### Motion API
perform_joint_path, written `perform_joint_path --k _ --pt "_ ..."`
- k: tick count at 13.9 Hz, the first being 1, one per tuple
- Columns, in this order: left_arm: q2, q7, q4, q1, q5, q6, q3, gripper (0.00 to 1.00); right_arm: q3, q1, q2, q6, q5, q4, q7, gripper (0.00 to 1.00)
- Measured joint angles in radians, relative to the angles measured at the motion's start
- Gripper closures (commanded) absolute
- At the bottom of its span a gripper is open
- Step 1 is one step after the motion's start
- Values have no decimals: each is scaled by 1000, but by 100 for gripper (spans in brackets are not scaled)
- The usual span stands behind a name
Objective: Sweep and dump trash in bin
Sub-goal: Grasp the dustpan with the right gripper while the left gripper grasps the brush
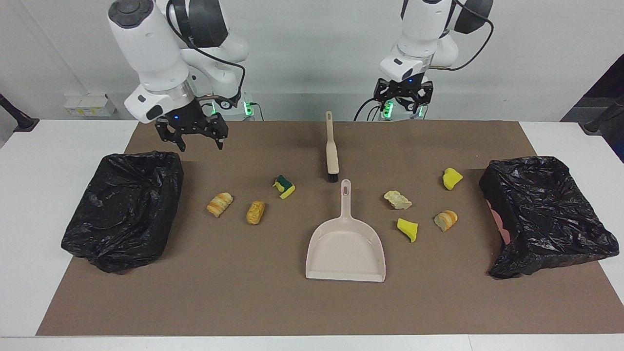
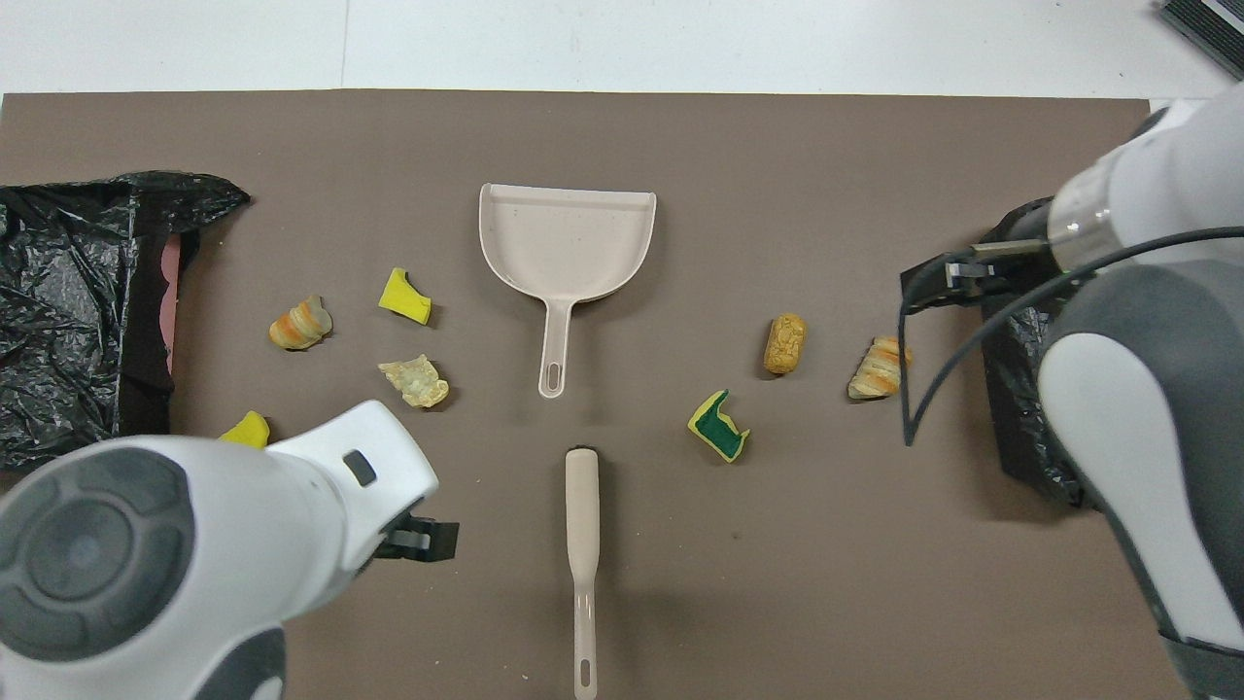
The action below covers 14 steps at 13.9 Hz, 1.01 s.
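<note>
The beige dustpan's handle [image 2: 553, 371] points toward the robots and is clear of the scraps, so the right gripper keeps going over until its open fingers close around the handle [image 2: 556, 338].
The trash is several small scraps on the brown mat. Toward the right arm's end lie a striped bread lump [image 1: 220, 204], a golden-brown lump [image 1: 255, 212] and a green-and-yellow sponge [image 1: 284, 186]. Toward the left arm's end lie a pale lump [image 1: 397, 200], two yellow wedges [image 1: 407, 229] [image 1: 452, 178] and a striped lump [image 1: 445, 220]. The beige dustpan [image 1: 345, 243] lies mid-mat, its handle toward the robots. The brush [image 1: 332, 146] lies nearer to the robots. My right gripper [image 1: 192, 134] is open and empty over the mat beside a bin. My left gripper [image 1: 403, 97] is open and empty over the mat's robot-side edge.
Two bins lined with black bags stand at the mat's ends, one at the right arm's end [image 1: 124, 209] and one at the left arm's end [image 1: 546, 214]. In the overhead view the left arm [image 2: 194, 544] hides part of a yellow wedge [image 2: 248, 428].
</note>
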Motion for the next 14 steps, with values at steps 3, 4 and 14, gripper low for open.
perform_joint_path --k 3,4,14 --pt "-66 -24 -101 -2 -86 46 -82 0 7 78 75 100 12 2 89 0" --pt "-73 -27 -122 -3 -108 62 -111 0 7 112 103 140 12 2 130 0" --pt "60 -175 -283 -2 -191 415 -415 0 7 317 370 420 12 125 529 0"
